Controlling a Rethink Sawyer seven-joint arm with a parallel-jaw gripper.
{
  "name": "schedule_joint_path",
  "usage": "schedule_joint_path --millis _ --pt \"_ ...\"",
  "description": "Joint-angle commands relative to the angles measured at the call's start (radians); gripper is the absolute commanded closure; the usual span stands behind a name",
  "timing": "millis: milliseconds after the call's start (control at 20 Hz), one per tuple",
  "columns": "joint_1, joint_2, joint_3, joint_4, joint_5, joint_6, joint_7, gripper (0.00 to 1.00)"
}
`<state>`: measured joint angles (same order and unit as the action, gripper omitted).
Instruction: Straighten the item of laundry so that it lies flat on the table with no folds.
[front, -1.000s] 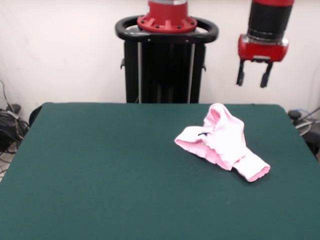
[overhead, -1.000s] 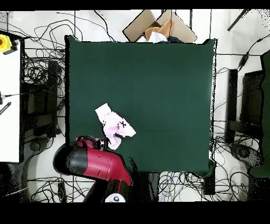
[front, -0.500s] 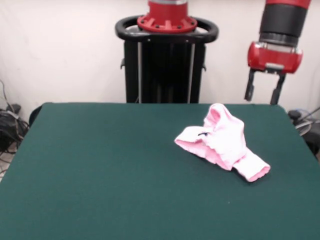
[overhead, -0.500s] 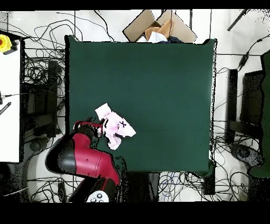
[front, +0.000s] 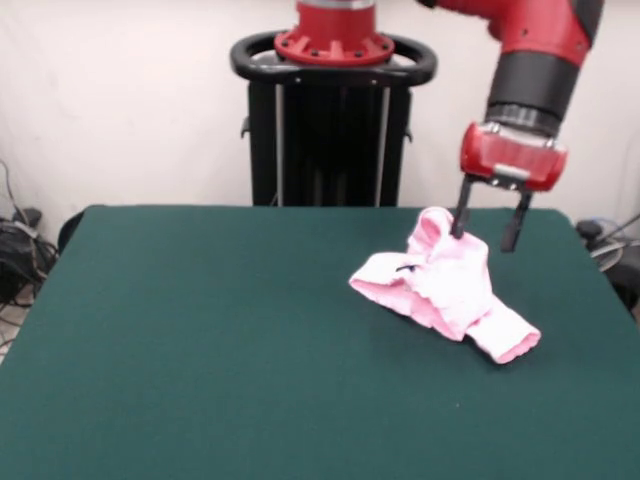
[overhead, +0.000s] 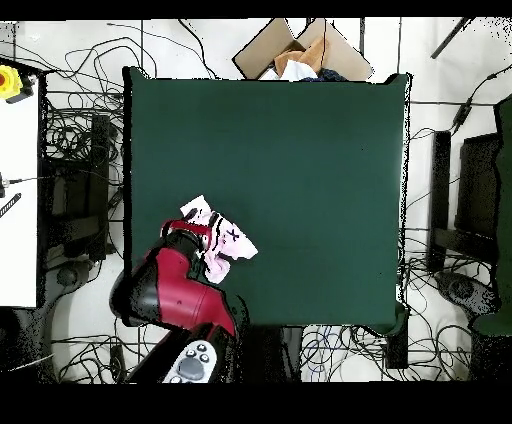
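Their limp folds lie bunched around the dark bow. The pink pants should hang down in a drooping bundle when I lift the fabric's top.
The pink pants lie crumpled on the dark green table, right of middle in the front view. One leg with a ribbed cuff points toward the front right, and a tiny dark bow shows near the waistband. My gripper is open, its two fingers pointing down just above the far edge of the bunched fabric. In the overhead view the red arm covers part of the pants near the table's lower left.
The black robot pedestal stands behind the table's far edge. In the overhead view an open cardboard box sits beyond the top edge, and cables lie on the floor around the table.
My gripper has come down and toward the garment from high at the far right; it now hangs just over the pants' far edge. The pants have not moved.
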<state>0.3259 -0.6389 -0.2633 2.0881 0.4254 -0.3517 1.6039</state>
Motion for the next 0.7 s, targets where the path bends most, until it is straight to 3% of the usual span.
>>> schedule_joint_path --millis 50,500,700 --pt "-0.039 0.093 0.042 0.018 0.052 0.119 0.221 0.0" --pt "-0.16 0.251 0.178 -0.003 -0.053 0.015 0.275 0.0" --pt "-0.16 0.286 0.196 -0.002 -0.069 -0.105 0.346 0.0"
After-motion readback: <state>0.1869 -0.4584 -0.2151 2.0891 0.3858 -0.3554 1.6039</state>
